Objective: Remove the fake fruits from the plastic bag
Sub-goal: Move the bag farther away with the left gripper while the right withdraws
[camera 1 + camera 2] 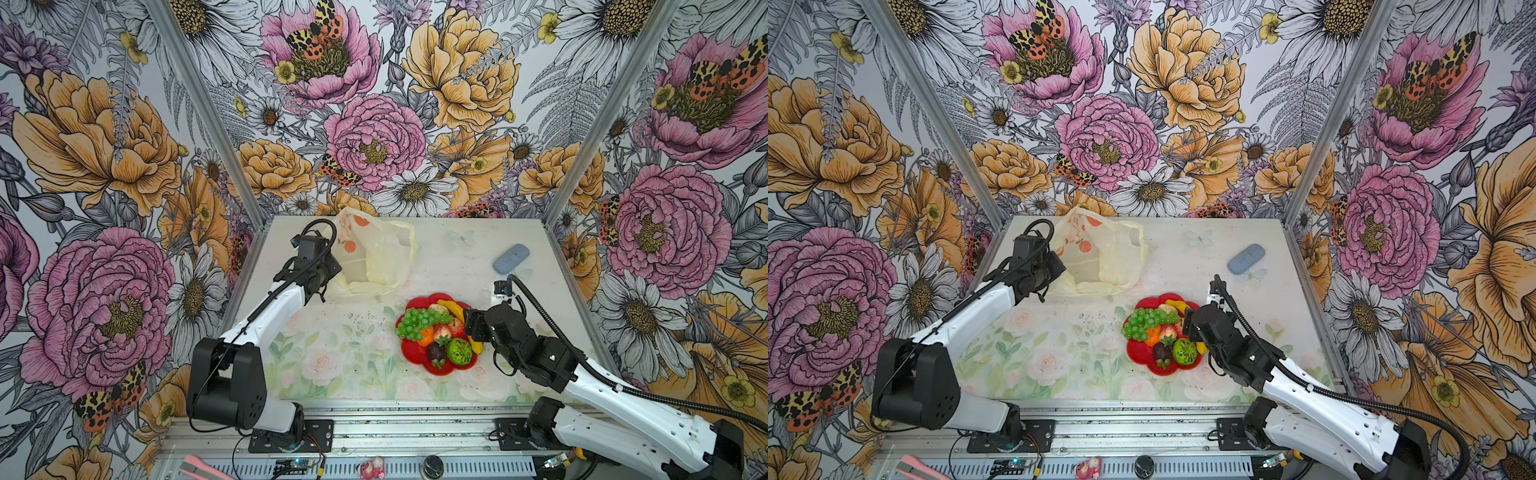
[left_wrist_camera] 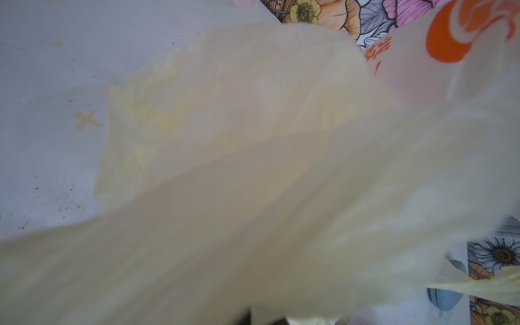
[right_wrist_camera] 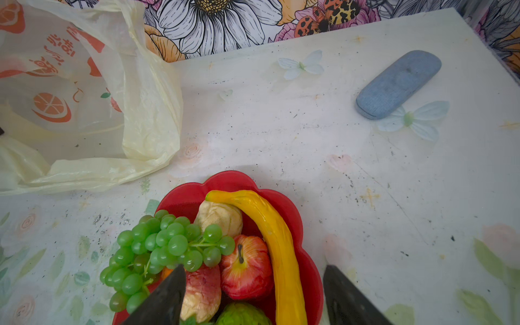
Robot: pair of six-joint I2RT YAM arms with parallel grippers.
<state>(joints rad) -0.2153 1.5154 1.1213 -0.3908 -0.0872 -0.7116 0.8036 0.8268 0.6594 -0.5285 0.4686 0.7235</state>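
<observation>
The plastic bag (image 1: pixel 364 268) hangs open and empty and the table's back edge (image 1: pixel 436 226) is clear, so my left gripper should keep moving the plastic bag there, then let it go.
The plastic bag (image 1: pixel 382 257) lies at the back left of the table, cream-yellow with orange prints, mouth gaping and no fruit showing inside. My left gripper (image 1: pixel 330 272) is shut on its left edge. In the left wrist view the bag's film (image 2: pixel 253 168) covers the fingers. The fake fruits are piled on a red flower-shaped plate (image 1: pixel 415 357): green grapes (image 3: pixel 163 247), banana (image 3: pixel 278 242), red apple (image 3: pixel 244 267), pale pear (image 3: pixel 219 216), bumpy green fruit (image 1: pixel 459 351), dark mangosteen (image 1: pixel 436 353). My right gripper (image 3: pixel 254 281) hangs open just above them, holding nothing.
A blue-grey case (image 1: pixel 511 258) lies at the back right of the table. Flowered walls close in the back and both sides. A metal rail runs along the front edge, with a pink tool (image 1: pixel 203 469) on it.
</observation>
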